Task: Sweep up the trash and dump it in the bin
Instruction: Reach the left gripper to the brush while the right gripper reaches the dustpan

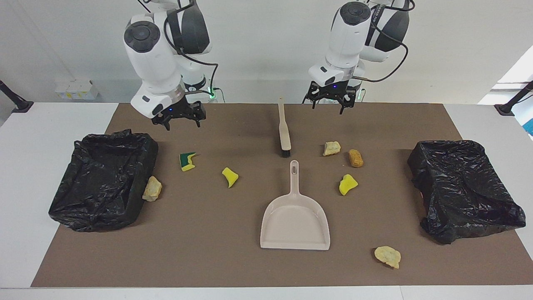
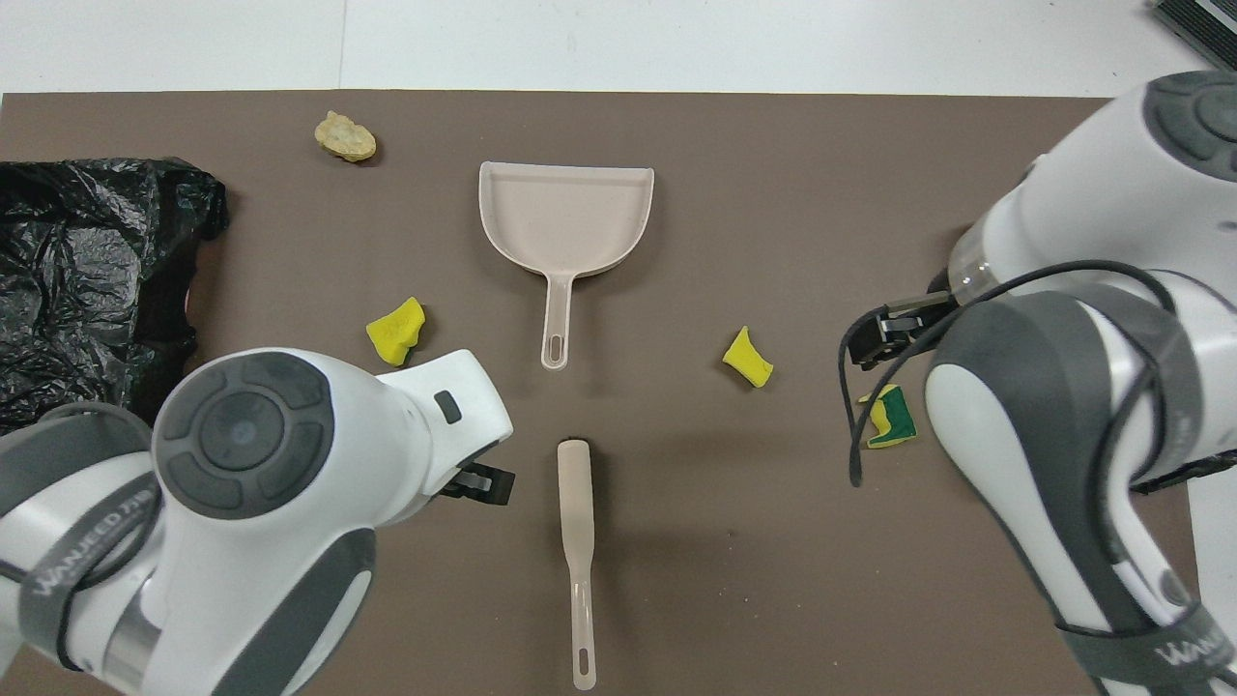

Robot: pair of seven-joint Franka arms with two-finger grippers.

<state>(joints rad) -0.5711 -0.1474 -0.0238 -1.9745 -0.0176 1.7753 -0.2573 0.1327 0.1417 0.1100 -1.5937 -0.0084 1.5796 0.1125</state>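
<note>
My gripper will tip the beige dustpan (image 2: 564,220) over the bin, and all the swept trash should slide out then, because the scoop is smooth and has an open straight edge (image 2: 567,168).
Trash lies scattered on the brown mat (image 1: 208,250): a green-and-yellow sponge (image 1: 187,161) (image 2: 891,418), two yellow pieces (image 1: 230,176) (image 1: 347,184), tan lumps (image 1: 332,148) (image 1: 387,256) (image 1: 152,188) and a brown lump (image 1: 356,158). Black-bagged bins (image 1: 104,179) (image 1: 462,187) stand at both ends of the table. A beige brush (image 1: 284,129) (image 2: 577,541) lies nearer the robots than the beige dustpan (image 1: 295,216) (image 2: 565,213). My left gripper (image 1: 330,107) hangs open and empty over the mat beside the brush handle. My right gripper (image 1: 183,124) is open and empty over the mat by the green-and-yellow sponge.
One tan lump rests against the bin at the right arm's end. In the overhead view the right arm hides that bin, and the left arm covers the tan and brown lumps near the brush. White tabletop (image 1: 50,125) surrounds the mat.
</note>
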